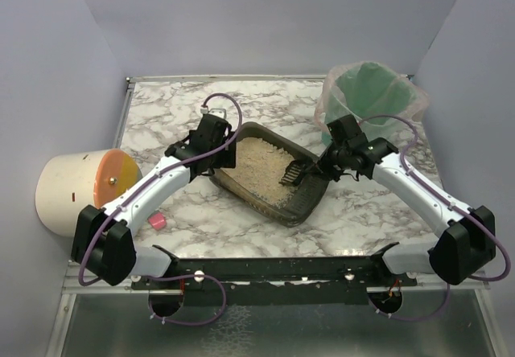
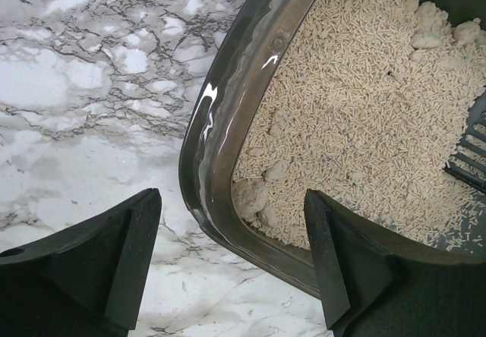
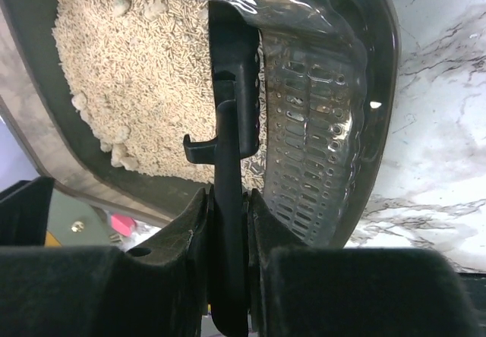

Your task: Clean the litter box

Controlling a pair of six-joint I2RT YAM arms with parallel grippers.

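The litter box [image 1: 261, 170] stands loose beneath my open left gripper, so I should set that gripper's fingers loosely astride its rim [image 2: 211, 199] before my right gripper pushes the scoop.
The litter box [image 1: 308, 202] is a dark shallow tray with beige litter, set at an angle mid-table. My left gripper [image 1: 220, 138] is open at its far left corner. In the left wrist view the gripper [image 2: 231, 265] straddles the tray's rounded rim [image 2: 216, 177], one finger outside over the marble, one over the litter. Pale clumps [image 2: 249, 196] lie by that corner. My right gripper [image 1: 328, 162] is shut on the handle of a black slotted scoop [image 1: 291, 174], whose head rests in the litter. The right wrist view shows the gripper [image 3: 228, 227] clamping the handle [image 3: 231, 86] above the tray [image 3: 323, 124].
A green bucket lined with a clear bag [image 1: 366, 92] stands at the back right, just behind the right arm. A beige and orange cylinder [image 1: 80, 190] lies at the left table edge. A small pink object [image 1: 157, 221] lies near the left arm's base.
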